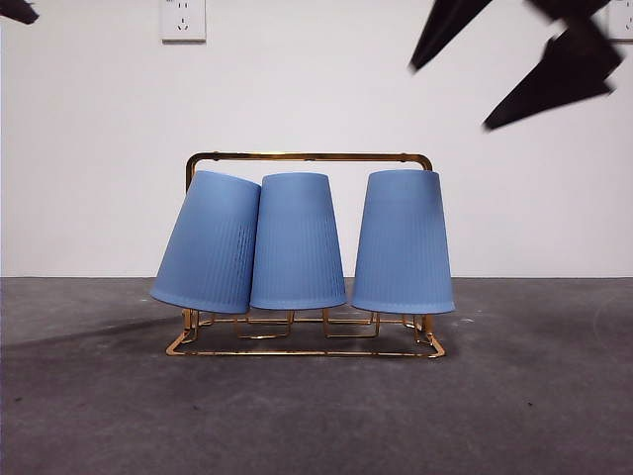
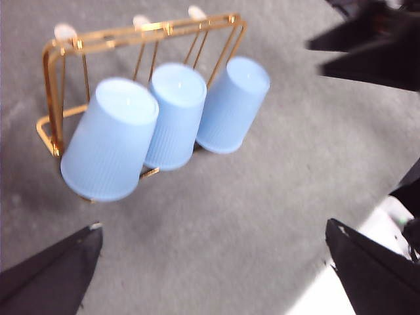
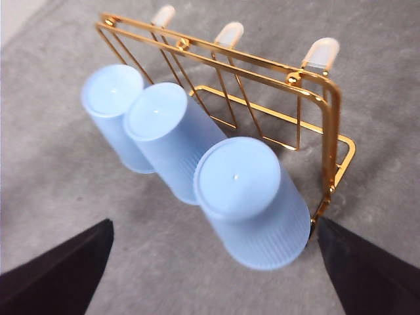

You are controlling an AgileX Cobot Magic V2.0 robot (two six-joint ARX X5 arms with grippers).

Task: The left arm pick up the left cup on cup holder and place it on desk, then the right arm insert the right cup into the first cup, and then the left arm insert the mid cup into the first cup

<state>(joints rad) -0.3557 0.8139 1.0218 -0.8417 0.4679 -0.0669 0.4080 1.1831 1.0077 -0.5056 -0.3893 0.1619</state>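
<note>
White-tipped wire pegs [image 3: 321, 54] are standing empty behind the cups, so the robot should expect another one hidden inside the blue cup set apart [image 1: 403, 242] when it lifts that cup.
Three blue ribbed cups hang upside down on the gold cup holder [image 1: 307, 156] on the desk [image 1: 316, 416]. The left cup [image 1: 210, 242] leans against the mid cup [image 1: 297, 242]; the right cup [image 1: 403, 242] stands slightly apart. My left gripper [image 2: 213, 226] is open, high above the desk in front of the left cup [image 2: 108, 141], holding nothing. My right gripper [image 3: 215, 222] is open and empty too, above and short of the right cup [image 3: 252, 197]. In the front view it shows at the top right [image 1: 450, 97]. The left arm is only a black tip [image 1: 18, 10].
A white wall with a socket [image 1: 183, 20] stands behind the rack. Bare grey desk lies in front of and on both sides of the holder. The right arm's gripper [image 2: 367, 46] also shows in the left wrist view, beyond the right cup [image 2: 233, 105].
</note>
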